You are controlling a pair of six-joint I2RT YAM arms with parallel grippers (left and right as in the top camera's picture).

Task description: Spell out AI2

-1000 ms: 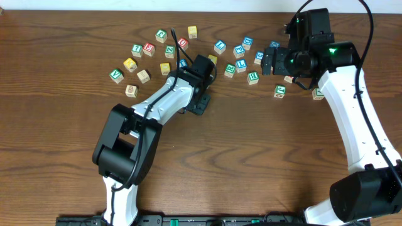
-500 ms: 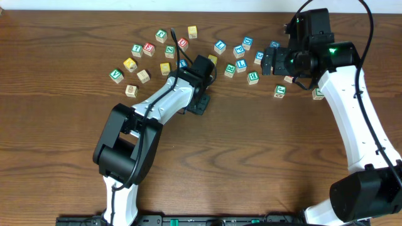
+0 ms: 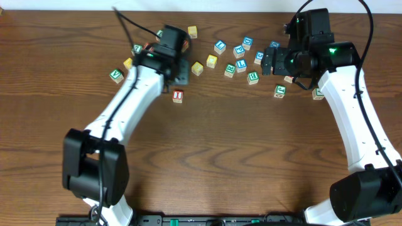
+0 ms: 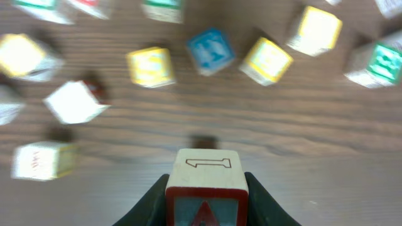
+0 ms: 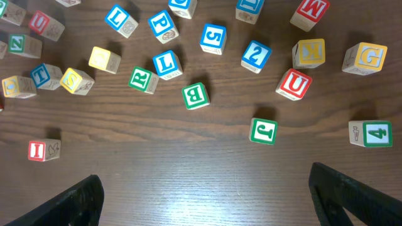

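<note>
The red I block [image 3: 178, 96] is lying where A must go, so the left gripper should use A to push the I block toward the right gripper before it puts A down.
My left gripper [image 4: 205, 201] is shut on a block [image 4: 204, 179] with a red A on its near face and an outlined 1 on top. In the overhead view this gripper [image 3: 179, 70] hangs over the left block cluster and hides the A block. A red I block [image 3: 178, 95] lies alone just in front of it and also shows in the right wrist view [image 5: 44, 149]. A blue 2 block [image 5: 255, 55] lies among the right cluster. My right gripper [image 5: 201, 194] is open and empty above the right cluster, at the right of the overhead view [image 3: 275, 61].
Several letter blocks are scattered along the table's far side: yellow ones [image 3: 198, 68], a green B [image 5: 196, 95], a green J [image 5: 262, 130], a red U [image 5: 293, 83] and a green 4 [image 5: 375, 133]. Bare wood [image 3: 207, 157] spreads toward the front.
My left arm has swung from the table's middle up and left to the left cluster. The red I block now shows on the table. The right arm has not moved.
</note>
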